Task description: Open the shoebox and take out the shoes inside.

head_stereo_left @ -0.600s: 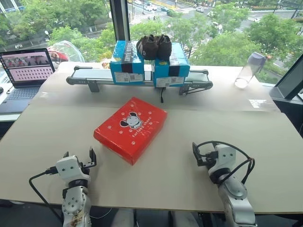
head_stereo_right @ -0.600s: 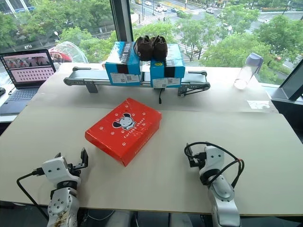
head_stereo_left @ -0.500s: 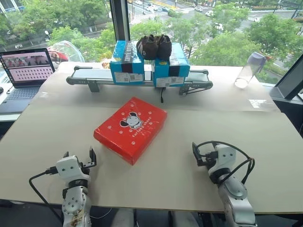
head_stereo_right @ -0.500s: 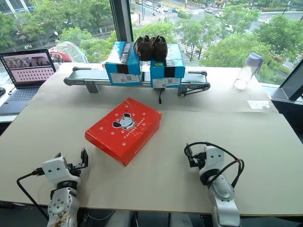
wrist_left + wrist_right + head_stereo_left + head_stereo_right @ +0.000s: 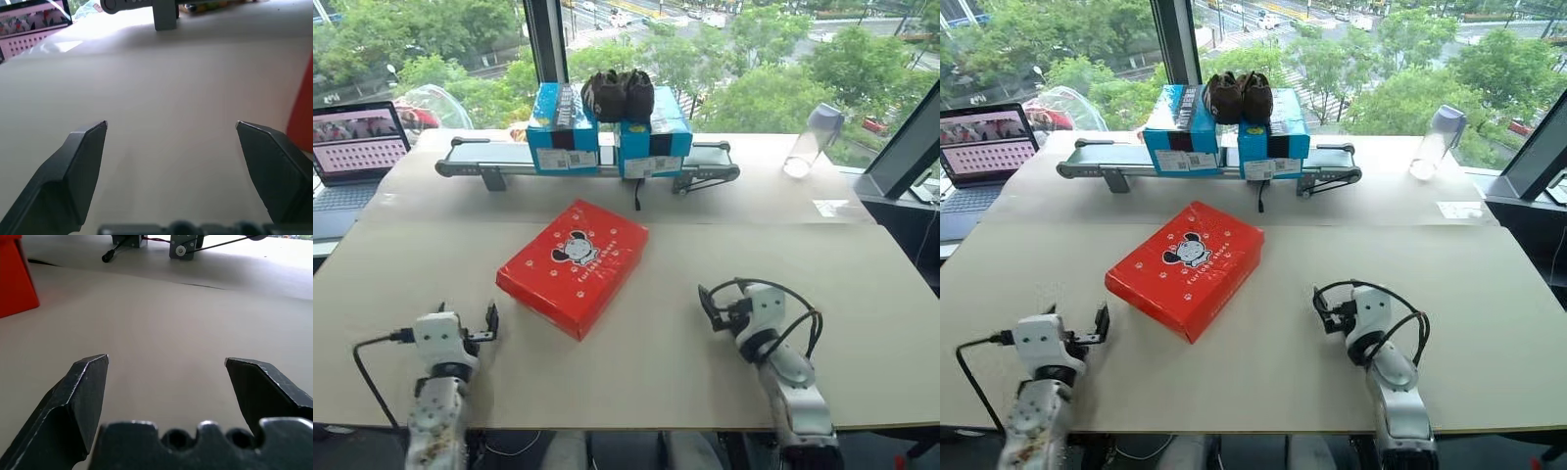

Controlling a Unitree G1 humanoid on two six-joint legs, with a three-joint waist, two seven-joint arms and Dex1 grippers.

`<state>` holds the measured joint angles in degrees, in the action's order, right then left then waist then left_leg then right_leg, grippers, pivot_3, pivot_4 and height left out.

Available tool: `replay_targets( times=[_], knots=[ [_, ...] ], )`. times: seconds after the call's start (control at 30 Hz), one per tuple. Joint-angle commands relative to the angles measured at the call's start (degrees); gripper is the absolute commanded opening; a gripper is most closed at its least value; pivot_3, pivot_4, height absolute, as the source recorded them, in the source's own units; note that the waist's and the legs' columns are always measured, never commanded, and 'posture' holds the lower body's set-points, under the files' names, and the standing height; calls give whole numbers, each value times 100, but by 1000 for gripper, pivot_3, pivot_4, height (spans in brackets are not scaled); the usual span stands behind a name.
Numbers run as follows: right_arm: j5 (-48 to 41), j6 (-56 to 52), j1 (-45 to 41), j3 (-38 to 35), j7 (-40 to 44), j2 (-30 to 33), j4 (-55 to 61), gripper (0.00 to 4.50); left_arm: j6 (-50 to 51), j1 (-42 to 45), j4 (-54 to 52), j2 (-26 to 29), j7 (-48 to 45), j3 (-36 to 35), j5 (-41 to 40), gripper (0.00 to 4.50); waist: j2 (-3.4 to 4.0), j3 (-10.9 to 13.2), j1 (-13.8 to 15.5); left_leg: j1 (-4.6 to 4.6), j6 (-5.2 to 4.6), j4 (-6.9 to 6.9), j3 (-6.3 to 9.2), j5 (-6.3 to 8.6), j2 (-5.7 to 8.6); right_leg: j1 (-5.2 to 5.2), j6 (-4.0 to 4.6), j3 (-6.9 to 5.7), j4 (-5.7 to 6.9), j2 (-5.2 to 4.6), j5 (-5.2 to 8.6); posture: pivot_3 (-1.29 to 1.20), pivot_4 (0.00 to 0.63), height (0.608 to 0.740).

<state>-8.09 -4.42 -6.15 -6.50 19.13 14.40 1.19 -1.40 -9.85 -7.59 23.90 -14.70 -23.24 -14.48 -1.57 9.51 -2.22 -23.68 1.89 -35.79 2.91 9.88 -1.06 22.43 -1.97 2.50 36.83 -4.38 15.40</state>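
I should expect the hidden shoes to be lying on their sides, with their sole edges ready to pinch and lift, because the red shoebox [image 5: 574,268] has shallow sides [image 5: 539,312].
The red shoebox [image 5: 573,264] lies closed and turned at an angle in the middle of the table, its cartoon dog logo facing up. The shoes are hidden inside it. My left gripper [image 5: 467,315] hovers over the near left of the table, to the left of the box's near corner, open and empty. In the left wrist view the box's red edge [image 5: 303,107] shows beside one finger. My right gripper [image 5: 724,297] is open and empty to the right of the box, a clear gap away. The right wrist view catches the box's corner [image 5: 14,284].
At the table's far side a small conveyor [image 5: 499,155] carries two blue boxes [image 5: 558,132] with dark brown fuzzy shoes [image 5: 617,95] on top. A laptop [image 5: 357,152] stands at far left, a clear bottle [image 5: 808,142] at far right. The shoebox and some bare tabletop [image 5: 656,333] separate the grippers.
The whole picture has shifted as the camera moved. The shoebox lies where it was, and both grippers remain open and empty.
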Motion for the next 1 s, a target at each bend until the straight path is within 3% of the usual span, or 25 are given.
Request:
replay_targets(
  times=[0.03, 0.17, 0.33, 0.47, 0.73, 1.0],
  knots=[
    [-241, -29, -481, -186, 300, 268, -236, 4455, 409, 302, -129, 893, -660, -946, -860, 4500, 0, 1, 11, -7, -1, 4, 0, 0, 1, 5, -23, 0, -1, 0, -7, 0, 150, 740],
    [-369, -277, -933, 90, 888, 541, -363, 4455, 1264, 568, -295, 1961, -1496, -1390, -1656, 4500, -11, 11, 19, -18, 13, 42, -1, 9, 9, 24, -14, 3, -5, -1, -19, 0, 150, 740],
    [-601, -1069, -1408, 443, 1833, 1050, -294, 4455, 2631, 410, -1090, 3103, -2954, -1416, -2883, 4500, -12, 29, -9, -20, 13, 71, -4, 9, 9, 40, -11, 4, -6, -1, -16, 0, 150, 740],
    [-795, -1544, -1574, 709, 2688, 1567, -157, 4455, 3149, 578, -1164, 3605, -3344, -1511, -3131, 4500, -9, 47, -10, -20, 13, 74, -5, 9, 8, 47, -7, 4, 0, 0, -11, 0, 150, 740],
    [-1334, -2491, -1579, 847, 3850, 2458, 435, 4455, 3460, 825, -1318, 3352, -3444, -1713, -3483, 4500, -13, 63, -37, -19, 12, 74, -7, 8, -1, 60, -33, 8, 19, 11, 13, 0, 150, 740],
    [-1446, -2827, -1649, 888, 4154, 2639, 486, 4455, 3557, 1114, -1421, 3214, -3521, -1912, -3948, 4500, -33, 74, -4, -20, 12, 57, -7, 8, 2, 57, -31, 8, 24, 7, 10, 0, 150, 740]
  ],
)
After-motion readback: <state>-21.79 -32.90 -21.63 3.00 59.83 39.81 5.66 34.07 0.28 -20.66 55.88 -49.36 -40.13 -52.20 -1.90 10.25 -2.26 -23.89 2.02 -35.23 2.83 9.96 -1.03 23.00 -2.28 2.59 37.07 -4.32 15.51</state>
